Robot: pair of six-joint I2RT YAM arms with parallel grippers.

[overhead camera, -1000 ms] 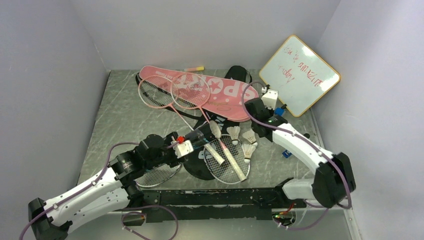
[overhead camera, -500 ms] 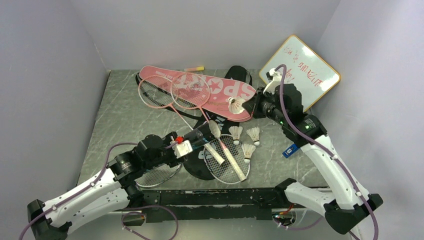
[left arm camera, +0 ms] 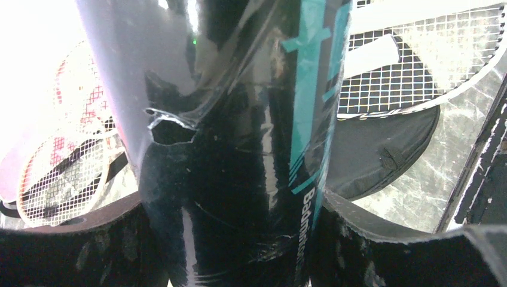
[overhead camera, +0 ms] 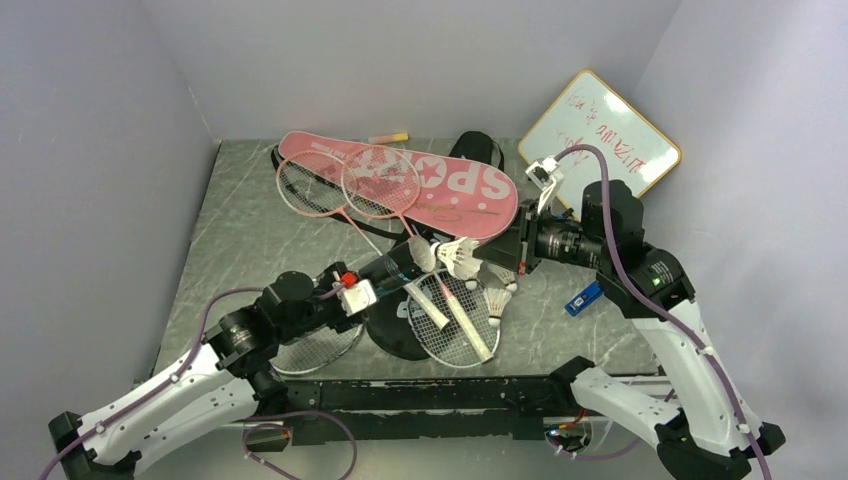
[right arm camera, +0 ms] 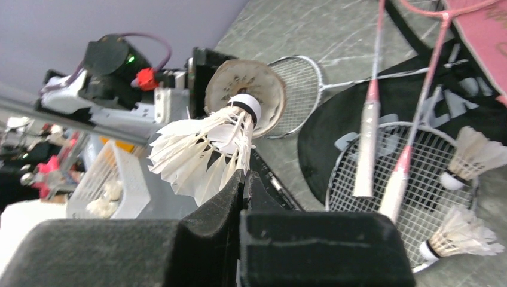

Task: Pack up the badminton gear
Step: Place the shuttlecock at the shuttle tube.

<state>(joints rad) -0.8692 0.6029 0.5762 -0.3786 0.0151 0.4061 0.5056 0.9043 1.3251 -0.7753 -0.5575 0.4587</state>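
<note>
My right gripper keeps pushing the shuttlecock in until its feathers reach the tube's rim and then lets go, because the shuttlecock's cork [right arm camera: 246, 108] faces the open tube's opening [right arm camera: 270, 100].
My left gripper [overhead camera: 380, 280] is shut on the dark tube [overhead camera: 405, 266], tilted with its open mouth [right arm camera: 245, 95] facing right. The tube [left arm camera: 239, 149] fills the left wrist view between the gripper's [left arm camera: 239, 239] two fingers. My right gripper [overhead camera: 484, 261] is shut on the feathers of a white shuttlecock [overhead camera: 456, 255], its cork just at the tube mouth. In the right wrist view the shuttlecock [right arm camera: 206, 149] sits above the right gripper [right arm camera: 244, 177]. Three more shuttlecocks [overhead camera: 497, 300] [right arm camera: 472, 152] lie by a white-framed racket [overhead camera: 455, 330] on the black cover [overhead camera: 395, 335].
Two pink rackets [overhead camera: 380, 182] rest on the pink cover [overhead camera: 455, 185] at the back. A whiteboard [overhead camera: 600, 150] leans at the back right, a marker [overhead camera: 388, 137] lies by the back wall, and a small blue object [overhead camera: 583, 298] sits under the right arm. A second white racket head [overhead camera: 315, 350] lies under the left arm.
The right arm lifted the shuttlecock it already held higher and brought it to the tube mouth. The left arm shifted the tube slightly.
</note>
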